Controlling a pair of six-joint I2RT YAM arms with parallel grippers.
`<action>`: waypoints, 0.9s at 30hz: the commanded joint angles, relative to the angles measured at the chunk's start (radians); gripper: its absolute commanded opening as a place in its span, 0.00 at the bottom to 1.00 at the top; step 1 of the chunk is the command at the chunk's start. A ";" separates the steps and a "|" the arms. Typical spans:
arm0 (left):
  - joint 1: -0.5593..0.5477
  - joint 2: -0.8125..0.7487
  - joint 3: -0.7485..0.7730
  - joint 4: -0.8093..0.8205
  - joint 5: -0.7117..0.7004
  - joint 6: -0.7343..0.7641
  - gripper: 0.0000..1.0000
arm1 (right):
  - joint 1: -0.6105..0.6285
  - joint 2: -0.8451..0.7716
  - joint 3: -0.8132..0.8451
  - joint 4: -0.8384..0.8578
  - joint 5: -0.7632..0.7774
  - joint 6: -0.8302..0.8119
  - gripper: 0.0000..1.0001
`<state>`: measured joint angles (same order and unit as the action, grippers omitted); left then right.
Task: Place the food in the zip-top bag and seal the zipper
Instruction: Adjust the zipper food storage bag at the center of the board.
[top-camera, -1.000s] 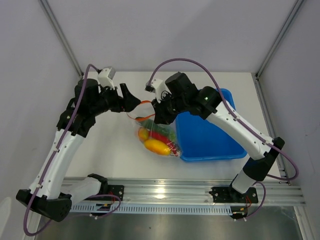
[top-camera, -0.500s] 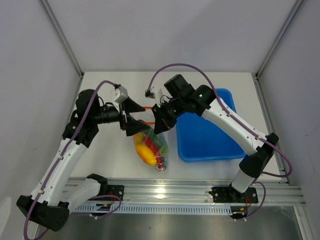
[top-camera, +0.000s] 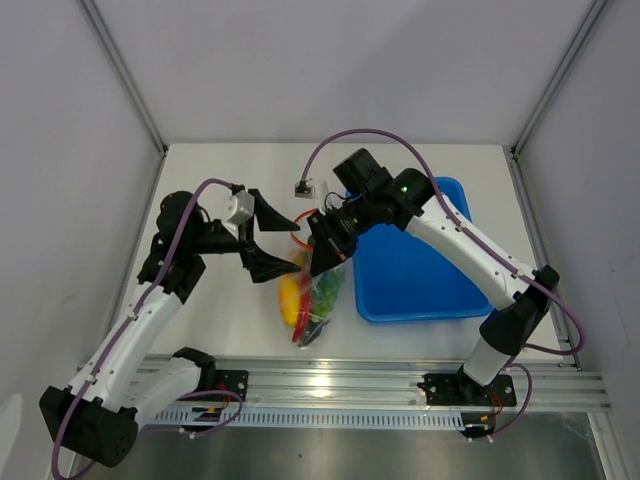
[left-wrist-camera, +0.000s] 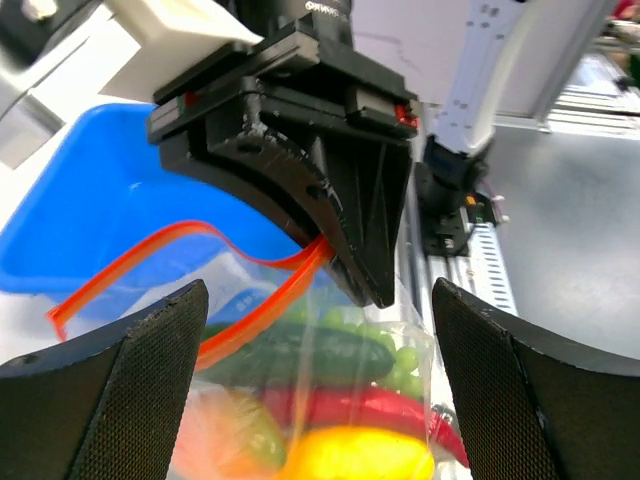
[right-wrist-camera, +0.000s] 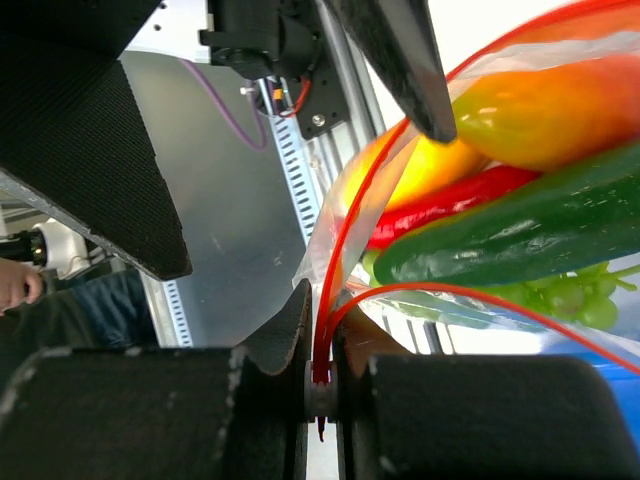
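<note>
Next, I grip the zipper by its far end (left-wrist-camera: 62, 318) with my left gripper and pull it straight before sealing, because the zipper bows into a slack loop (left-wrist-camera: 248, 326) from my right gripper.
The clear zip-top bag (top-camera: 312, 292) hangs from my right gripper (top-camera: 322, 246), which is shut on the red-orange zipper (right-wrist-camera: 322, 340) at one end of the mouth. Inside the bag I see a dark green cucumber (right-wrist-camera: 520, 230), a red chili (right-wrist-camera: 450, 205), a yellow pepper (left-wrist-camera: 360, 455) and green grapes (right-wrist-camera: 572, 296). The zipper loops open to the left in the left wrist view (left-wrist-camera: 130, 275). My left gripper (top-camera: 276, 238) is wide open just left of the bag, with its fingers (left-wrist-camera: 110, 390) on either side of the bag without touching it.
The blue tray (top-camera: 420, 270) stands directly right of the bag, under my right arm. The metal rail (top-camera: 380, 385) runs along the table's near edge. White walls close the table in at the left and back.
My left gripper has opened wide and swung to the bag's left side. The bag has turned edge-on and now hangs lower from my right gripper alone.
</note>
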<state>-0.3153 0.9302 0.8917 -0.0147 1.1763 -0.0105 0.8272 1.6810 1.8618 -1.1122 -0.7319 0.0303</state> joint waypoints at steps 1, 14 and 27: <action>0.005 0.045 0.061 0.082 0.120 -0.016 0.94 | 0.006 -0.053 0.017 0.006 -0.089 0.026 0.00; 0.010 -0.074 0.021 0.058 -0.375 -0.080 0.85 | 0.044 -0.047 0.043 0.052 0.178 0.094 0.00; 0.019 0.024 0.271 -0.568 -1.270 -0.362 0.90 | 0.133 0.168 0.277 -0.029 0.200 -0.019 0.00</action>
<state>-0.3084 0.9051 1.0904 -0.3981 0.1089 -0.2646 0.9474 1.8660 2.1151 -1.1503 -0.5266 0.0475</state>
